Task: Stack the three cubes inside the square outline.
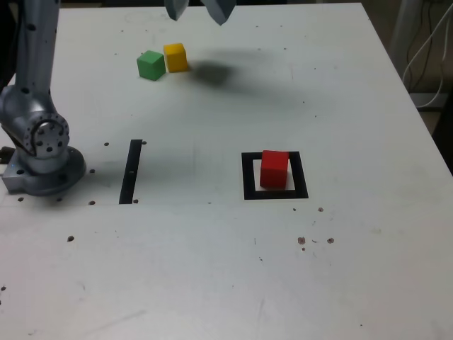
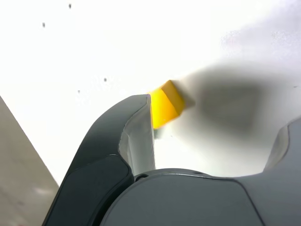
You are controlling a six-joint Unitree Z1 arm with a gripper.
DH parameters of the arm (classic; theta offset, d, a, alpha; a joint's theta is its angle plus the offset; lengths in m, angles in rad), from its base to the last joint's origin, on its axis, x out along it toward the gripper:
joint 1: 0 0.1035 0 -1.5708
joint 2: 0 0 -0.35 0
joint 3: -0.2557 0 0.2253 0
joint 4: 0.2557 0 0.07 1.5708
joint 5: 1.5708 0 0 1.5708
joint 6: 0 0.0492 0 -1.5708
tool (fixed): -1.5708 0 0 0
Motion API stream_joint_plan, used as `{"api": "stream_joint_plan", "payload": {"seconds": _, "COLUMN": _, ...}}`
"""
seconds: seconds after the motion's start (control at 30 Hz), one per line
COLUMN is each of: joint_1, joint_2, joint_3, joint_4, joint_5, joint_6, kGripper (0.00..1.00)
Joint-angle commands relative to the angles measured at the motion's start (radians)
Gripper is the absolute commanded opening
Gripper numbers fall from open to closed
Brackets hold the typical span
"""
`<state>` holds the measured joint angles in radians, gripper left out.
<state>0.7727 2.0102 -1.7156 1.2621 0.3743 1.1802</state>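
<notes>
The yellow cube will come loose alone when I lift it, because the green cube turns only a corner toward its neighbour.
A red cube sits inside the black square outline, right of centre in the exterior view. Near the far edge of the table, a green cube and a yellow cube stand side by side, touching or nearly so. My gripper hangs open high above the table, a little to the exterior view's right of the yellow cube, casting a shadow beside it. In the wrist view the yellow cube shows below, partly hidden by one finger. The gripper has nothing between its fingers.
The arm's grey base is bolted at the exterior view's left. A narrow black strip lies on the white table just beside it. Cables hang beyond the table's right edge.
</notes>
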Motion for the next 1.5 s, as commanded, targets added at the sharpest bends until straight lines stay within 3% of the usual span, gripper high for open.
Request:
{"api": "stream_joint_plan", "payload": {"seconds": 0.0, "joint_1": 0.014, "joint_2": 0.003, "joint_3": 0.003, "joint_4": -0.016, "joint_5": 0.003, "joint_6": 0.037, "kGripper": 0.91}}
{"api": "stream_joint_plan", "payload": {"seconds": 0.27, "joint_1": 0.119, "joint_2": 0.011, "joint_3": 0.025, "joint_4": -0.119, "joint_5": -0.002, "joint_6": 0.189, "kGripper": 0.91}}
{"api": "stream_joint_plan", "payload": {"seconds": 0.43, "joint_1": 0.161, "joint_2": 0.018, "joint_3": 0.05, "joint_4": -0.148, "joint_5": -0.01, "joint_6": 0.218, "kGripper": 0.91}}
{"api": "stream_joint_plan", "payload": {"seconds": 0.77, "joint_1": 0.153, "joint_2": 0.013, "joint_3": 0.12, "joint_4": -0.144, "joint_5": -0.011, "joint_6": 0.232, "kGripper": 0.91}}
{"api": "stream_joint_plan", "payload": {"seconds": 1.3, "joint_1": 0.135, "joint_2": 0.011, "joint_3": 0.238, "joint_4": -0.242, "joint_5": 0.017, "joint_6": 0.249, "kGripper": 0.92}}
{"api": "stream_joint_plan", "payload": {"seconds": 1.47, "joint_1": 0.127, "joint_2": 0.001, "joint_3": 0.252, "joint_4": -0.233, "joint_5": 0.017, "joint_6": 0.275, "kGripper": 0.92}}
